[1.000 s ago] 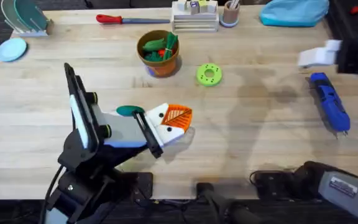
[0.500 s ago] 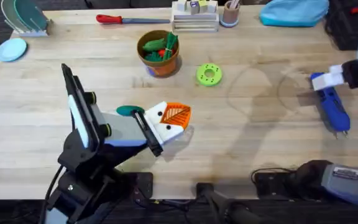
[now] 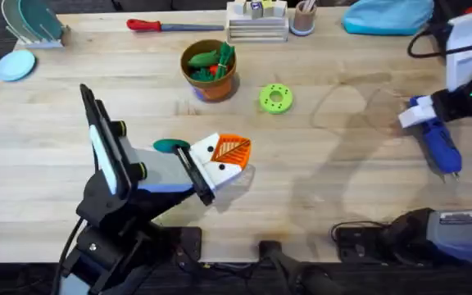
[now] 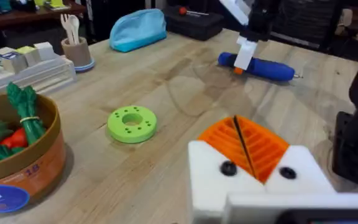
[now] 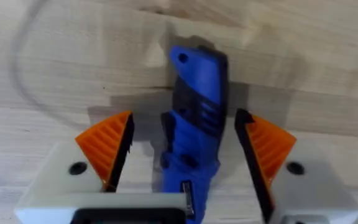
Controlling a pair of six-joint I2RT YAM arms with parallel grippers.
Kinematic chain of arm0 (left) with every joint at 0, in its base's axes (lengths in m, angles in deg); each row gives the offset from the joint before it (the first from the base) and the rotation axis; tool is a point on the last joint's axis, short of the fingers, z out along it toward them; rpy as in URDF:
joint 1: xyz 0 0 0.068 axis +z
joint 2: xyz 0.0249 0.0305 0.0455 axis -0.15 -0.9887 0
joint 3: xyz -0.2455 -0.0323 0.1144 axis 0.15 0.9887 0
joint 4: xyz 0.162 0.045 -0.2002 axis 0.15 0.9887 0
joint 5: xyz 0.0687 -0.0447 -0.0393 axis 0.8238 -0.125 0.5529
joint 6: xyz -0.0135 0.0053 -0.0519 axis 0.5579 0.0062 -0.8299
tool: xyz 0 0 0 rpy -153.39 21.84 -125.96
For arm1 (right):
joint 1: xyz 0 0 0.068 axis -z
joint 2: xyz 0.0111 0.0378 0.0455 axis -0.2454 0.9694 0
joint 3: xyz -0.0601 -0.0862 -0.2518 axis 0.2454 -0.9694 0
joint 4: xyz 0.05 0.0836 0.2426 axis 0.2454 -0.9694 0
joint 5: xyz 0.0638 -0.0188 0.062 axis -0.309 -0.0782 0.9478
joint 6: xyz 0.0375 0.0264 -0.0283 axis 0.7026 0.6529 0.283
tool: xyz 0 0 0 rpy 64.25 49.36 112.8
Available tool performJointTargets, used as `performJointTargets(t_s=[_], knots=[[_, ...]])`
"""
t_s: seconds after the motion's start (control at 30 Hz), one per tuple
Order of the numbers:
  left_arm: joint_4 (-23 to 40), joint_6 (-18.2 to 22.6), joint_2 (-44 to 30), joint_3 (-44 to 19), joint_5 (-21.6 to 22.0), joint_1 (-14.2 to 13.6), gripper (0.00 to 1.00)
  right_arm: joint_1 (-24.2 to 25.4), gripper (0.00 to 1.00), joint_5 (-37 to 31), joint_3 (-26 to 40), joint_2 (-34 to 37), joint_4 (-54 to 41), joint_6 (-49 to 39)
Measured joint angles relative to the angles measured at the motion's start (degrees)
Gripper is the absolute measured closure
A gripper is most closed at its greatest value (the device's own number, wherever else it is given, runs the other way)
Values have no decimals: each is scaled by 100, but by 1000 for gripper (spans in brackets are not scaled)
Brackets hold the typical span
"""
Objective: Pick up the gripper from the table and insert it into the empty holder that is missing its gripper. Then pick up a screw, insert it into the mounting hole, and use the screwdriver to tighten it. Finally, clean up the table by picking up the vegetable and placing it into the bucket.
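Note:
The blue screwdriver will come away cordless when I carry it to my left gripper, because the rear end is clearly free of any cable.
My right gripper is open and straddles the blue screwdriver, one orange pad on each side and apart from it. From overhead it hangs over the rear end of the screwdriver at the table's right. My left gripper rests mid-table, shut, with its two orange fins pressed together in the white holders. A dark round spot marks each holder; I cannot tell screw from hole. The teal vegetable lies beside the left arm. Behind it stands the bucket, holding toy vegetables.
A lime-green disc lies right of the bucket. Along the far edge are a red-handled tool, a white tray stack, a tan cup and a blue pouch. Bare wood lies between the two arms.
The right gripper has come down and toward the near side from just behind the screwdriver, and now sits over the screwdriver's rear end. The left arm has not moved.

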Motion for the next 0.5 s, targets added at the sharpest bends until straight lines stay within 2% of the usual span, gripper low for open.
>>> performJointTargets(t_s=[0.1, 0.33, 0.43, 0.5], knots=[[0, 0, 0, 0, 0, 0, 988, 0, 10, 26, 14, 310, -15, -9], [0, 0, 0, 0, 0, 0, 988, 0, 18, 67, 108, 404, 19, -30], [0, 0, 0, 0, 0, 0, 987, 0, 84, 121, 111, 413, 9, -53], [0, 0, 0, 0, 0, 0, 988, -1, 183, 166, 111, 417, 24, -57]])
